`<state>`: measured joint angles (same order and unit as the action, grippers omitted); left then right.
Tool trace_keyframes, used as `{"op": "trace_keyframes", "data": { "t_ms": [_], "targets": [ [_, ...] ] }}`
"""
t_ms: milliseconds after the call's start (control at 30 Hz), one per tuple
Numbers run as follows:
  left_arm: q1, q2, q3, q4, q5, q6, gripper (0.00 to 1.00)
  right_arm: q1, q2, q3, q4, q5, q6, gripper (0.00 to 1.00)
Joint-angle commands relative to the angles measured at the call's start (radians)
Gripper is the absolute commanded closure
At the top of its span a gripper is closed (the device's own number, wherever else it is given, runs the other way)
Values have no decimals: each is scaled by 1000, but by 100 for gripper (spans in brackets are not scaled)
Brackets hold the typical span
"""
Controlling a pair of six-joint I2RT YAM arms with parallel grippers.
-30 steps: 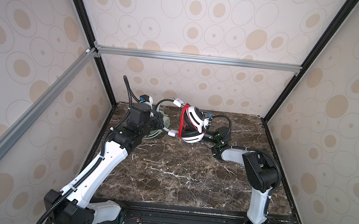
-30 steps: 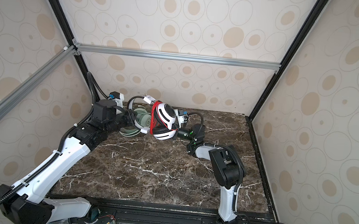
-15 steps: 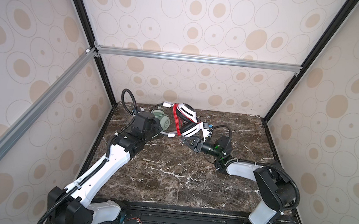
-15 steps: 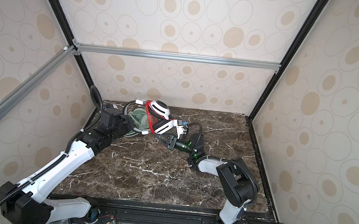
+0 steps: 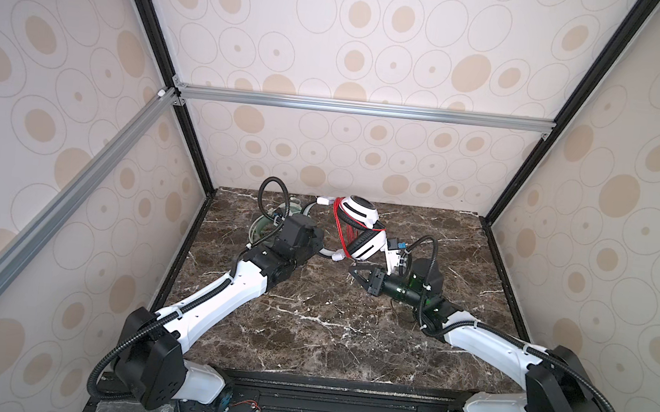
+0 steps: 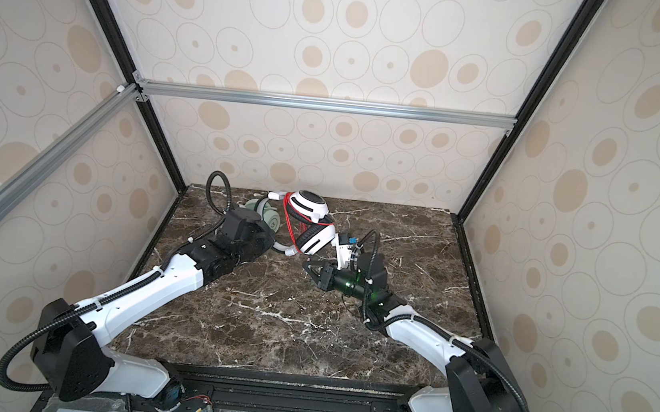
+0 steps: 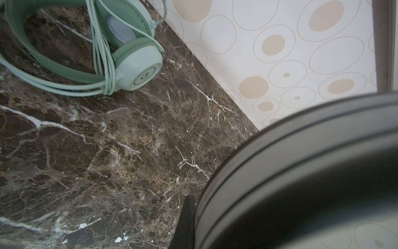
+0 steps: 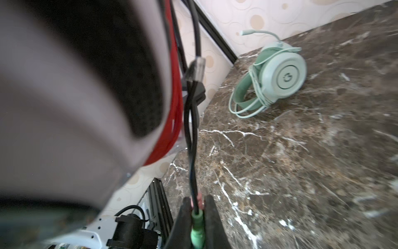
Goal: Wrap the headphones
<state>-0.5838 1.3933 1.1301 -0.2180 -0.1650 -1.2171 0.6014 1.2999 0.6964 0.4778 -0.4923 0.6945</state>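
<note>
My right gripper should keep lowering the green plug, as only the short black lead is outside the wound red cable [image 5: 339, 224], until it nears the table [image 5: 359, 311], and then let it go.
The white-and-black headset [image 5: 359, 210] [image 6: 309, 205] hangs tilted above the table's back middle, with the red cable [image 5: 345, 227] wound round the band. My left gripper [image 5: 318, 244] [image 6: 272, 243] is shut on the middle of the headset's band; in the left wrist view the headset [image 7: 301, 172] fills the corner beside one finger [image 7: 187, 215]. Just in front of the headset, my right gripper [image 5: 353, 270] [image 6: 307, 266] [image 8: 197, 207] is shut on the green plug [image 8: 198, 228] of a black lead. The mint-green headphones [image 6: 267, 213] [image 7: 133, 64] [image 8: 280, 75] lie at the back left, cable coiled round them.
The dark marble table [image 5: 327, 332] is boxed in by patterned walls and black frame posts [image 5: 199, 160]. An aluminium bar [image 5: 363, 108] crosses the back wall higher up. The left arm [image 5: 227, 296] partly hides the mint-green headset in a top view.
The left gripper has moved right and lower with the white-and-black headset, tilting it. The right gripper has come out from behind the headset to its front, holding the plug. The mint-green headset stayed put.
</note>
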Motion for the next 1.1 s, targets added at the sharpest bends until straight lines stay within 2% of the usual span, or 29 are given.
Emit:
{"op": "trace_keyframes", "data": {
  "t_ms": [0, 200, 533, 933, 1067],
  "targets": [
    [-16, 34, -9, 117, -78, -80, 100, 39, -60, -9, -219, 56, -112, 98],
    [-38, 91, -65, 157, -75, -122, 100, 42, -96, -64, -278, 126, -144, 97],
    [-51, 193, -156, 230, -68, -192, 100, 42, -4, -126, -215, 210, -50, 97],
    [-51, 364, -87, 150, -83, -159, 100, 42, 193, -35, -321, 279, -110, 95],
    [-51, 431, -7, 62, -119, -123, 100, 41, 225, -22, -330, 292, -121, 94]
  ]
}}
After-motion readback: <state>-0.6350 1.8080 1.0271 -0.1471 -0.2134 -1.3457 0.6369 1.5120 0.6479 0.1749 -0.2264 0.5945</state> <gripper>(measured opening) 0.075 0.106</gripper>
